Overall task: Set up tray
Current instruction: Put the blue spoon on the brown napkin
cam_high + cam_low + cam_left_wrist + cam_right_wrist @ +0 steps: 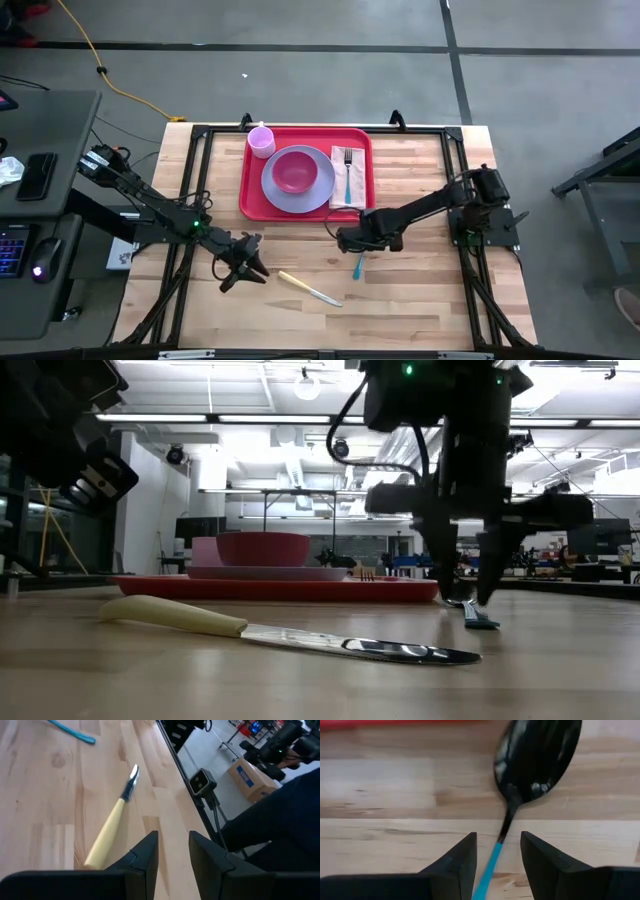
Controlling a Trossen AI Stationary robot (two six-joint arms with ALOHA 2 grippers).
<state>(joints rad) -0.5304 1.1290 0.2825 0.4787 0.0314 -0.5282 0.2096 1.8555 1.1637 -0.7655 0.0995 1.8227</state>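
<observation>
My right gripper should keep going down, as my open fingers are astride the spoon's blue handle (pixel 490 868), and then close where the handle meets the spoon's black neck (pixel 500 842).
The red tray (pixel 252 190) lies at the table's far middle. It carries a lavender plate (pixel 318 198) with a pink bowl (pixel 292 172), a lavender cup (pixel 261 141) and a teal-handled fork (pixel 347 172) on a napkin. A spoon (pixel 536 760) with a blue handle (pixel 489 867) lies flat on the wood just in front of the tray. My right gripper (pixel 497 840) points down over it, open, one finger on each side of the handle, touching nothing. A cream-handled knife (pixel 310 289) lies near the front. My left gripper (pixel 173 837) hovers open beside its handle end.
A black frame rail (pixel 320 129) runs around the tabletop. Bare wood (pixel 420 300) lies in front of the tray and to its right. In the left wrist view the table's edge (pixel 175 775) shows, with a small camera (pixel 201 781) beyond it.
</observation>
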